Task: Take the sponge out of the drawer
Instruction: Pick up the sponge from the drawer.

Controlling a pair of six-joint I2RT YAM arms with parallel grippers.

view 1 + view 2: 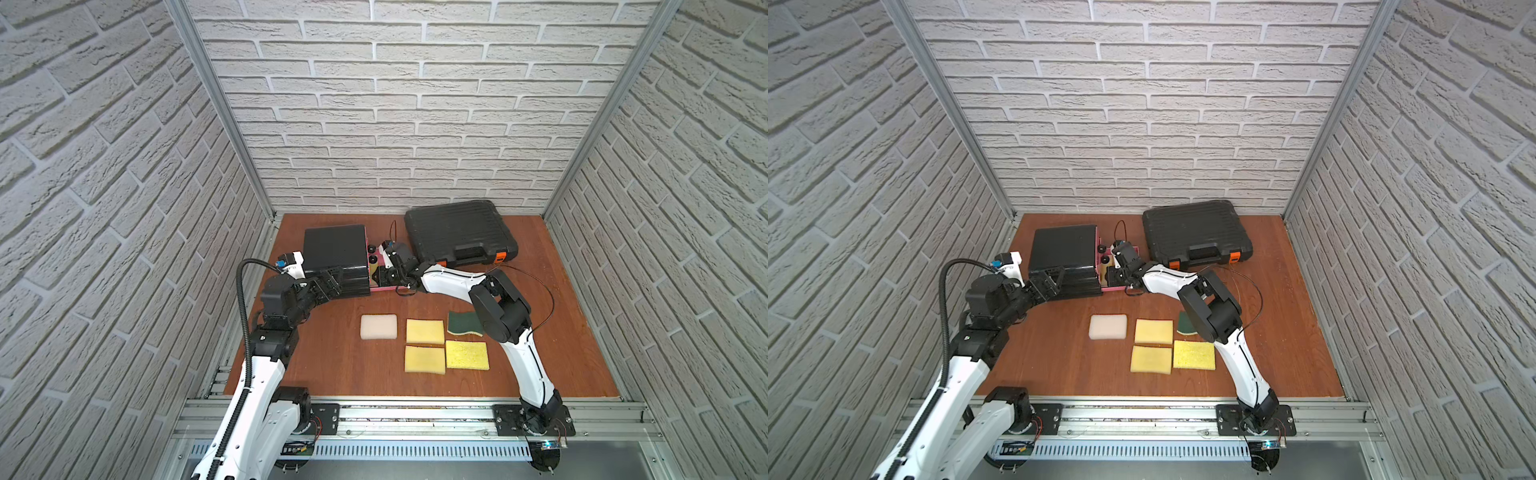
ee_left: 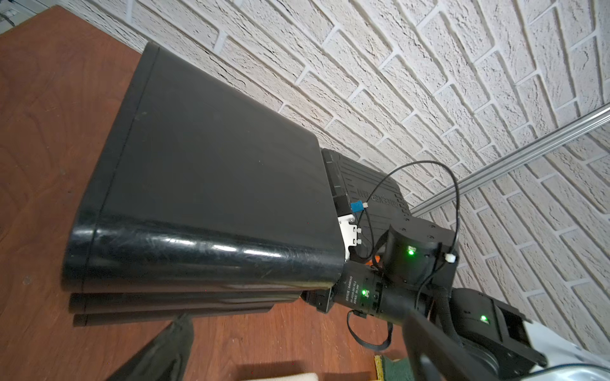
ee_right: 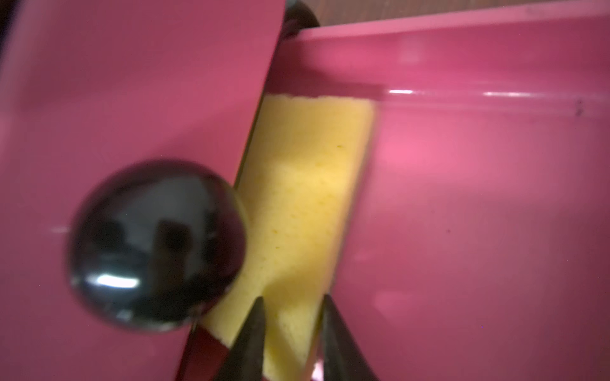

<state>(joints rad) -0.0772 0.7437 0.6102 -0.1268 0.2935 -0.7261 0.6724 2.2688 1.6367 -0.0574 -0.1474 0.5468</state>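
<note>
The other yellow sponges [image 1: 424, 331] are lying as thick slabs with straight edges, so I expect the sponge in the drawer [image 1: 373, 272] to stay flat when I lift it by one end.
A black drawer unit [image 1: 334, 249] [image 1: 1064, 247] [image 2: 204, 184] stands at the back left of the table. One of its pink drawers [image 1: 380, 287] [image 3: 478, 198] is pulled out to the right. Inside it a yellow sponge [image 3: 303, 198] stands on edge beside a black round knob [image 3: 155, 244]. My right gripper [image 3: 292, 301] [image 1: 384, 276] reaches down into the drawer, its two fingers pinching the sponge's near end. In both top views part of the sponge shows beside the gripper. My left gripper [image 2: 297, 318] [image 1: 330, 280] is wide open at the unit's front face, only table between its fingers.
A black tool case [image 1: 459, 232] with orange latches lies behind the right arm. On the table in front lie a white sponge [image 1: 378, 326], three yellow sponges [image 1: 425, 331] and a green one [image 1: 463, 323]. Brick walls close three sides.
</note>
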